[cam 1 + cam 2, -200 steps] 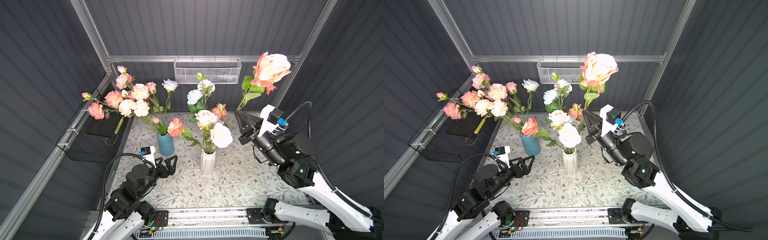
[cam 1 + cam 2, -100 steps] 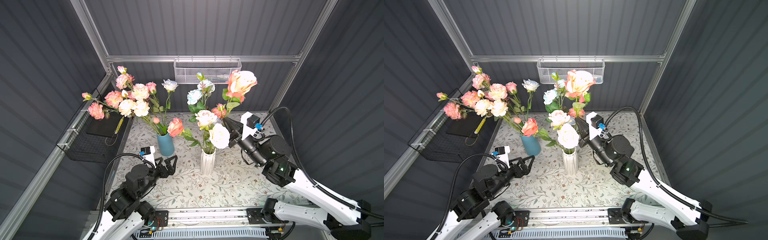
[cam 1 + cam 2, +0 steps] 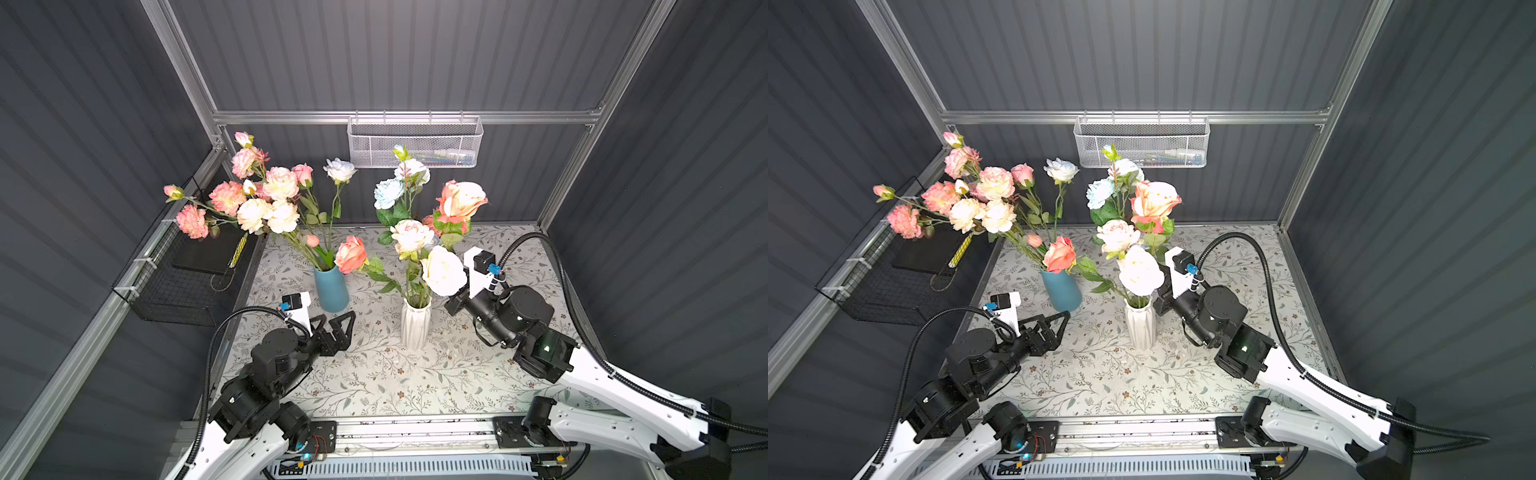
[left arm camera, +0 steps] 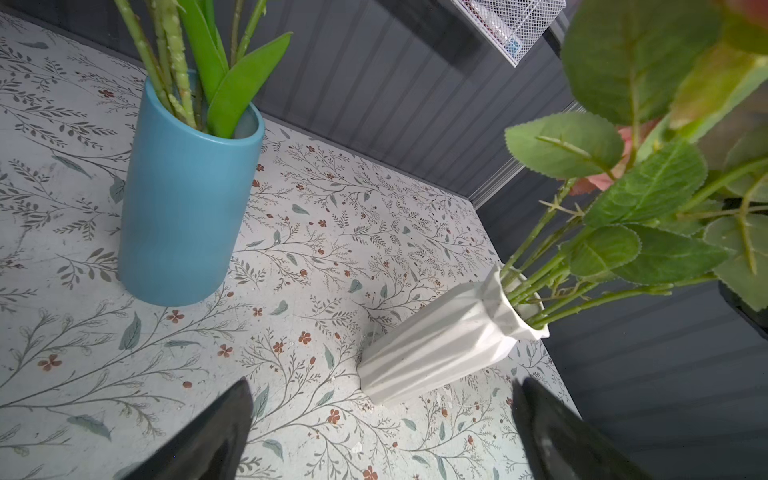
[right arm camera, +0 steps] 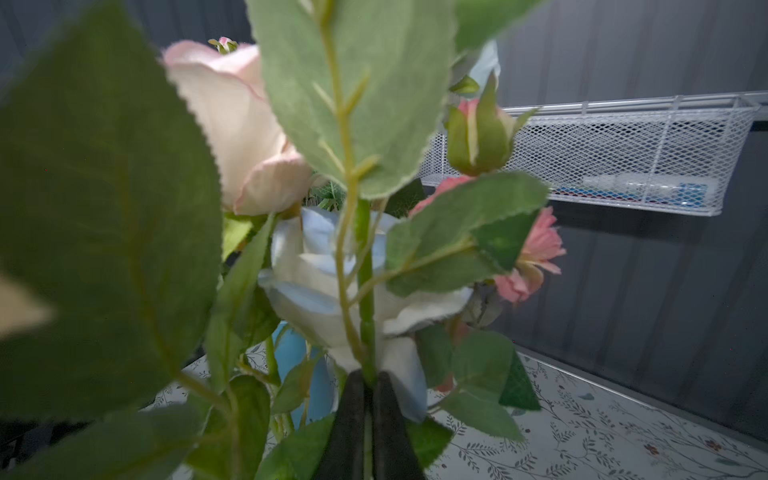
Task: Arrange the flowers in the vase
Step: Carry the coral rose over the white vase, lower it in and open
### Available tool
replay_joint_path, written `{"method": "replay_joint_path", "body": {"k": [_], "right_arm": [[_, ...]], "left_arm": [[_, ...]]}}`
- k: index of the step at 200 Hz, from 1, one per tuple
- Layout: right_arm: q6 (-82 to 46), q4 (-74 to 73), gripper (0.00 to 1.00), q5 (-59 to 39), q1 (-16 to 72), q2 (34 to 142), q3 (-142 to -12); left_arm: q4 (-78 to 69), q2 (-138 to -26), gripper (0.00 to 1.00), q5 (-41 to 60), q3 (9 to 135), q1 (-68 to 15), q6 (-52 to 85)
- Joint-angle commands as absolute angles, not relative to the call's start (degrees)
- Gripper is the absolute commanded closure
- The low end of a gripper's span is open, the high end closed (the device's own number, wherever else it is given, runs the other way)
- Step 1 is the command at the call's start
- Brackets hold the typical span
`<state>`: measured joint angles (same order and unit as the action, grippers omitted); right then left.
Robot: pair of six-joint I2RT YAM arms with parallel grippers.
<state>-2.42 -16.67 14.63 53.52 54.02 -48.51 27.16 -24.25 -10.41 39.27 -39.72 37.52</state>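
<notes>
The robot's right gripper has the peach rose (image 3: 461, 200) upright and high above the white vase's opening (image 3: 417, 303), so it should keep lowering the rose until it reaches the cream bloom's height, then let go.
A white ribbed vase (image 3: 415, 328) (image 3: 1140, 328) (image 4: 440, 345) stands mid-table and holds several flowers: cream, white and pale-blue blooms. A peach rose (image 3: 461, 201) (image 3: 1154, 201) stands just right of that bunch. My right gripper (image 5: 365, 380) is shut on its green stem (image 5: 365, 291). In both top views its fingertips are hidden behind a white bloom (image 3: 442, 270), beside the vase's mouth. My left gripper (image 3: 338, 322) (image 3: 1054, 322) (image 4: 382, 386) hangs open and empty, well above the cloth, in front of the blue vase.
A blue vase (image 3: 331, 289) (image 3: 1061, 289) (image 4: 187, 199) left of centre holds a large bunch of pink and cream flowers (image 3: 266, 195). A white mesh basket (image 3: 415, 141) hangs on the back wall. A black wire basket (image 3: 178, 286) hangs on the left wall.
My right arm has come down and to the left, carrying the peach rose from high on the right into the white vase's bunch. The left arm has not moved.
</notes>
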Motion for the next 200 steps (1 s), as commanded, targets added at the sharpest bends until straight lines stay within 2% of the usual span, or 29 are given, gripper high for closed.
{"method": "replay_joint_path", "body": {"k": [1,161,200], "right_arm": [[-5.96,-15.96,1.00,14.75,53.79,52.76,-46.41],[-12.39,-12.55,1.00,11.40,53.79,53.00,-38.74],[-12.93,-12.74,0.90,11.41,53.79,52.09,-37.53]], "left_arm": [[26.48,-24.12,0.00,-9.48,40.23,-39.90,36.65],[24.88,-25.47,0.00,-8.09,38.77,-39.90,37.70],[24.58,-25.53,0.00,-7.82,38.49,-39.90,37.84]]}}
